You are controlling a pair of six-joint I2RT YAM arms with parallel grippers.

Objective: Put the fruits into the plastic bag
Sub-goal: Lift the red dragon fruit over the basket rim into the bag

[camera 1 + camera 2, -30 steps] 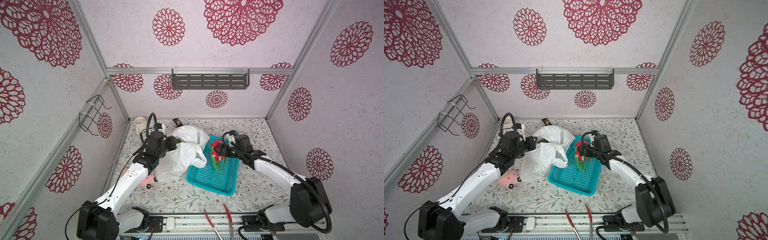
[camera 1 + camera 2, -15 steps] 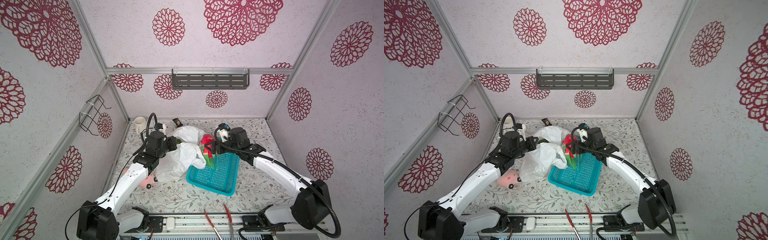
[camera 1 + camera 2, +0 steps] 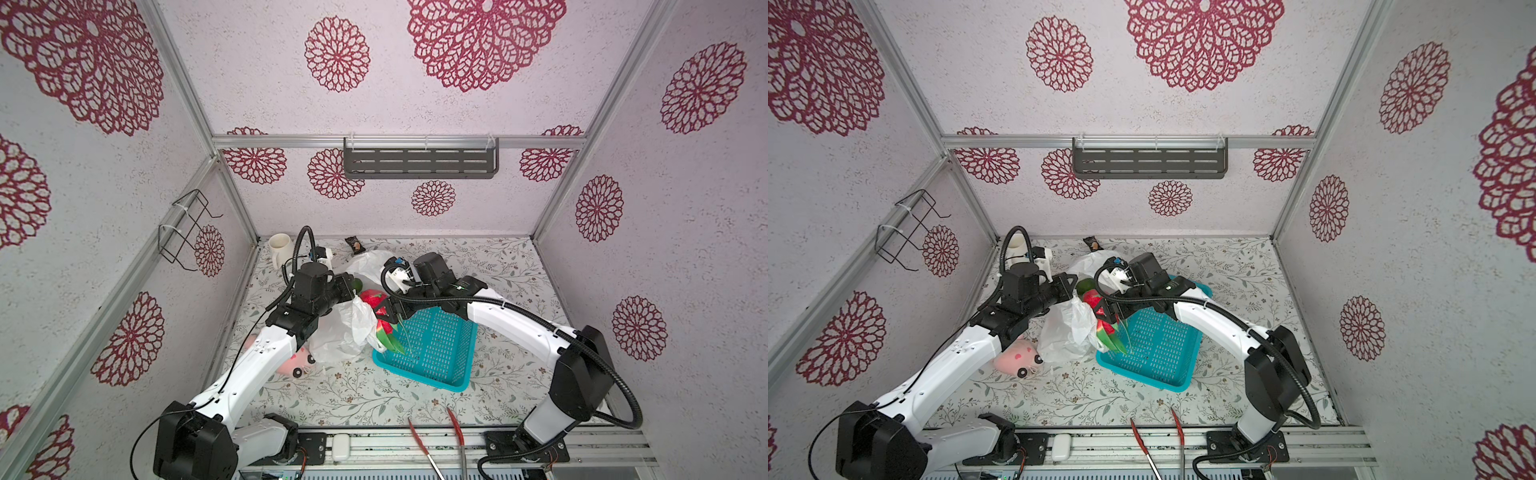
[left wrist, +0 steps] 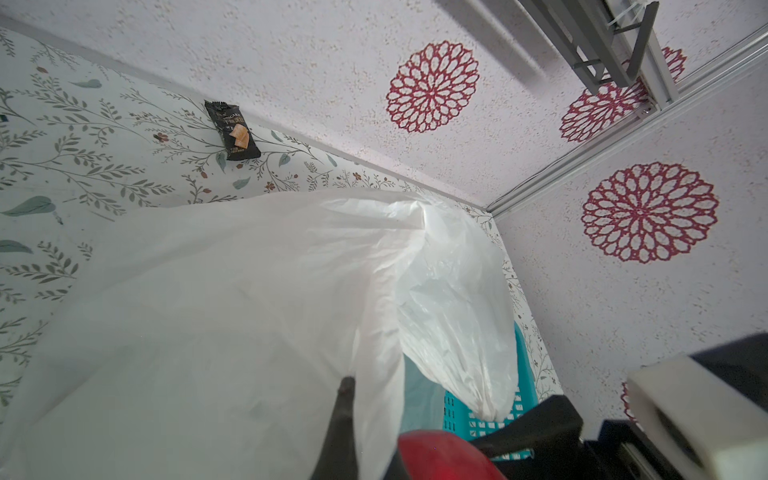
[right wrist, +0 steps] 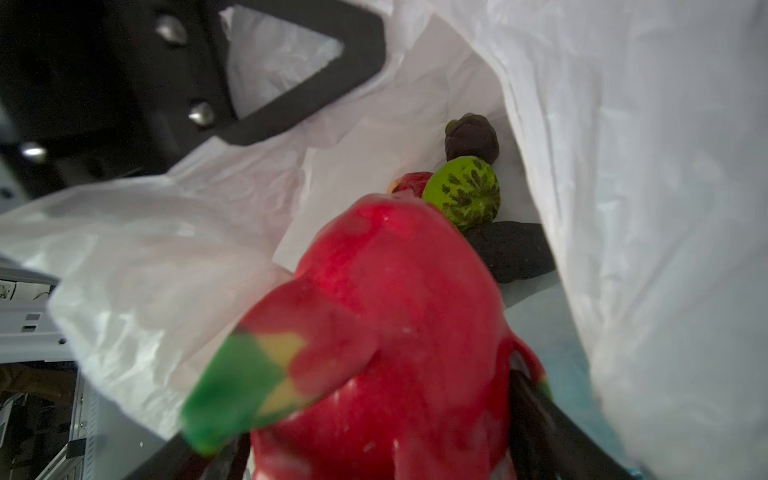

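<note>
Next, my right gripper swings the fruit over the bag's opening (image 3: pixel 367 280) before it lowers the fruit, because the dragon fruit's green scales (image 3: pixel 390 339) hang outside the bag's rim over the basket.
My right gripper (image 3: pixel 384 312) is shut on the red-pink dragon fruit (image 3: pixel 372 299) (image 3: pixel 1093 300) (image 5: pixel 395 311), whose green scales hang down. It holds the fruit at the mouth of the white plastic bag (image 3: pixel 336 338) (image 3: pixel 1061 332) (image 5: pixel 644 208). My left gripper (image 3: pixel 348 291) (image 4: pixel 353 415) is shut on the bag's upper edge and holds it up and open. In the right wrist view a dark round fruit (image 5: pixel 471 135), a green kiwi half (image 5: pixel 465 195) and a dark avocado (image 5: pixel 513 251) lie inside the bag. A green fruit (image 3: pixel 356 285) shows beside the left fingers.
The teal perforated basket (image 3: pixel 415 372) (image 3: pixel 1142 376) stands just right of the bag, under my right arm. A pink plush toy (image 3: pixel 297 361) lies at the bag's front left. A white mug (image 3: pixel 279 246) and a dark snack packet (image 3: pixel 354 245) sit by the back wall. Red-handled tongs (image 3: pixel 436 436) lie at the front edge.
My right gripper has carried the dragon fruit leftward, from above the basket to the bag's mouth. The left gripper has kept its hold on the bag in place.
</note>
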